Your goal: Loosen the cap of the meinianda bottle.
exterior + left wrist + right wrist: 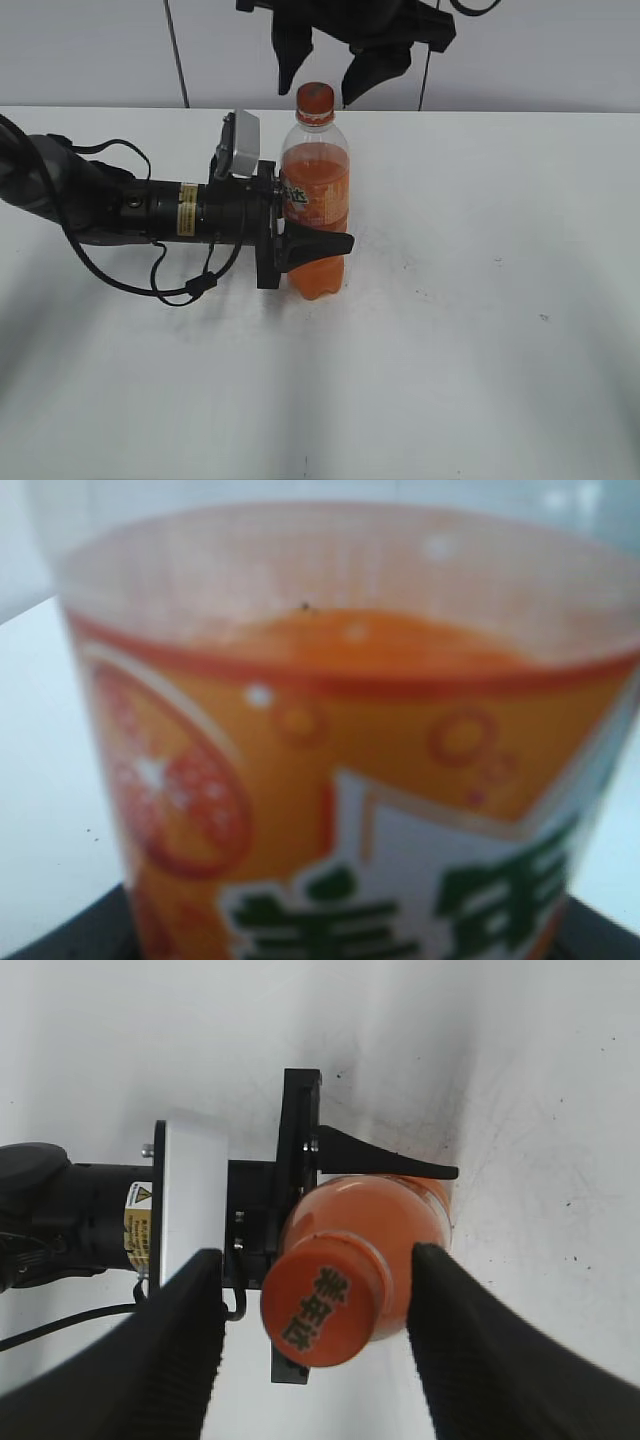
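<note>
I see an orange ring (315,121) around the bottle's neck under the cap (315,99), so the cap will twist and come off, and that ring will stay behind, when I turn the cap.
The meinianda bottle (315,215) stands upright on the white table, full of orange soda, its orange label facing left. Its orange cap (315,98) is on top. My left gripper (305,247) reaches in from the left and is shut on the bottle's body at label height; the label fills the left wrist view (340,810). My right gripper (325,70) hangs open just above the cap, one finger on each side, not touching. The right wrist view looks straight down on the cap (325,1308) between the open fingers (315,1330).
The white table (480,300) spreads around the bottle. The left arm and its cables (120,215) lie along the table's left side. A grey wall (90,50) runs behind the table.
</note>
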Available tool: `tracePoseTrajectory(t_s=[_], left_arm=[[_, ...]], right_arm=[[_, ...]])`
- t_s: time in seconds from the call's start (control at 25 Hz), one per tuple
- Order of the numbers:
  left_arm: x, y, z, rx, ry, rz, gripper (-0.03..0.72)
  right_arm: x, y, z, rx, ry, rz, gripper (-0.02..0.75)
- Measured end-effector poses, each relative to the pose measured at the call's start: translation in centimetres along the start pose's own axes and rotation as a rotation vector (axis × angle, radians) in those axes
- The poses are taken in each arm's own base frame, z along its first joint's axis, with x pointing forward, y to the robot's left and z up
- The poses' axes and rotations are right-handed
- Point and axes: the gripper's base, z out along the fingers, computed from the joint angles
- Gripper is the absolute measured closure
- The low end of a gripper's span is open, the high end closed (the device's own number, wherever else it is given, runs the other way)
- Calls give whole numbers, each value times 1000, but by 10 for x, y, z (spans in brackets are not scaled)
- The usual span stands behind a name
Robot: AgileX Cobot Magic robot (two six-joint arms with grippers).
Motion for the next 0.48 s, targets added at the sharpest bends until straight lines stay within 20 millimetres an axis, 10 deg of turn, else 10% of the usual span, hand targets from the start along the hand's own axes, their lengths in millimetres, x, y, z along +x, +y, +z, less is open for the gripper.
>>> tracePoseTrajectory(t_s=[0.48], left_arm=[[0, 0, 0, 0, 0, 0, 270]], right_arm=[[2, -1, 0, 12, 20, -1, 435]])
